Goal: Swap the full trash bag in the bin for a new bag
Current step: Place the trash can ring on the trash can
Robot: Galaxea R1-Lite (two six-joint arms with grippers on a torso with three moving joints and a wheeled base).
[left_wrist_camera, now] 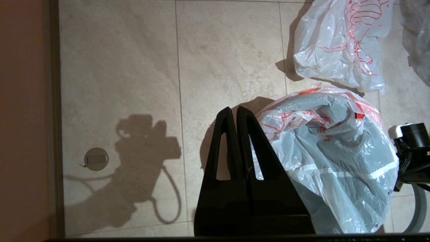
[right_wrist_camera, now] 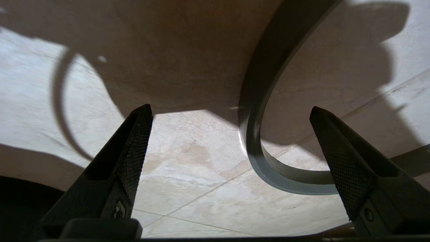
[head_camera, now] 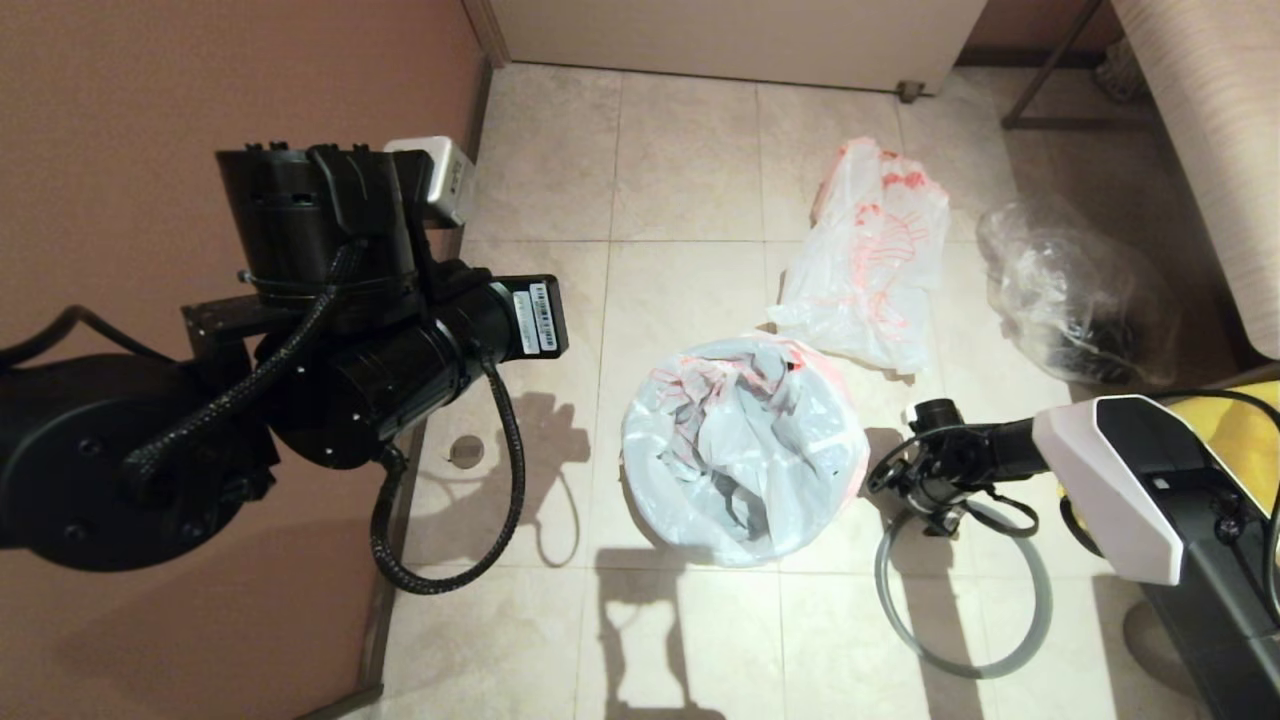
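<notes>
The grey ring rim [head_camera: 1039, 606] is round, just like the bin's opening [head_camera: 745, 450]. I expect the ring to sit over the new bag's edge when I carry it there.
The new bag [head_camera: 740, 450], white with red characters, is draped open over the round bin, which shows only as a pale grey tint through the plastic. A limp plastic bag [head_camera: 870, 260], white with a red line drawing, lies on the floor just beyond it. The grey ring rim [head_camera: 960, 590] lies flat on the tiles to the bin's right. My right gripper [head_camera: 940, 515] hangs open just over the ring's near-bin edge; the ring [right_wrist_camera: 255, 148] runs between its fingers, untouched. My left gripper [left_wrist_camera: 234, 109] is shut and empty, held high left of the new bag [left_wrist_camera: 336, 158].
A clear bag with dark contents [head_camera: 1070, 290] sits at the right by a wood-grained table. A brown wall [head_camera: 150, 100] runs along the left, with a round floor drain [head_camera: 466, 452] beside it. A yellow fabric bag [head_camera: 1240, 440] shows behind my right arm.
</notes>
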